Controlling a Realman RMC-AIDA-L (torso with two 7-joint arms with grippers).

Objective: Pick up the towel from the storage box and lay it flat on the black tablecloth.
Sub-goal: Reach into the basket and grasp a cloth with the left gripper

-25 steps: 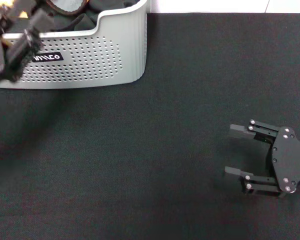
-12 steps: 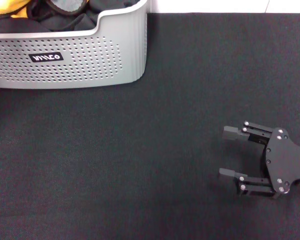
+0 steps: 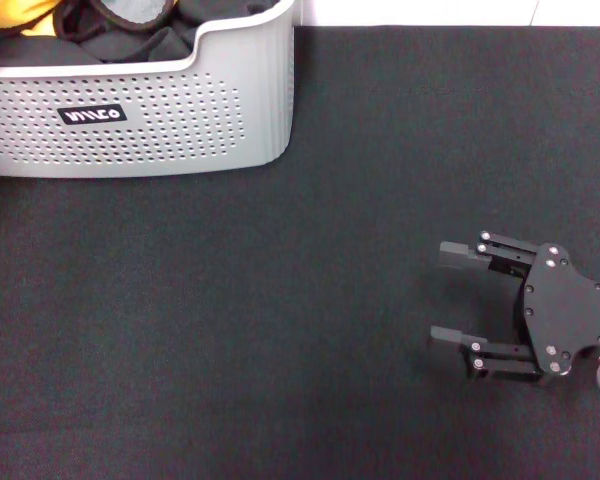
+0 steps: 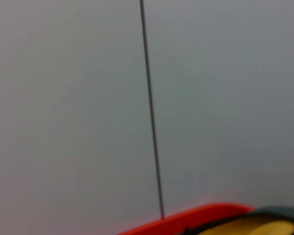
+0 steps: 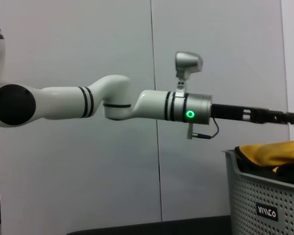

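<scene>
The yellow towel bulges up above the storage box's rim (image 5: 261, 175) under the robot's left gripper, so the gripper should now go down to the towel until the fingers reach its raised fold (image 5: 281, 152) and close.
The light grey storage box (image 3: 180, 120) stands at the far left of the black tablecloth (image 3: 280, 300). A yellow corner of the towel (image 3: 5, 12) shows inside it among dark cloths. In the right wrist view the towel (image 5: 269, 149) bulges over the box's rim (image 5: 264, 196), and my left gripper (image 5: 284, 117) hangs level above it on its outstretched arm. The left gripper is outside the head view. My right gripper (image 3: 438, 292) is open and empty, low over the tablecloth at the right, fingers pointing left. The left wrist view shows a yellow patch (image 4: 264, 227) at its edge.
A black label with white lettering (image 3: 92, 115) sits on the box's front wall. Dark cloths (image 3: 150, 40) fill the rest of the box. A pale wall strip (image 3: 420, 12) runs behind the tablecloth's far edge. The left wrist view mostly shows a grey wall.
My left gripper, which was in front of the box's left end, has gone out of the head view. My right gripper has shifted a little to the left, still open.
</scene>
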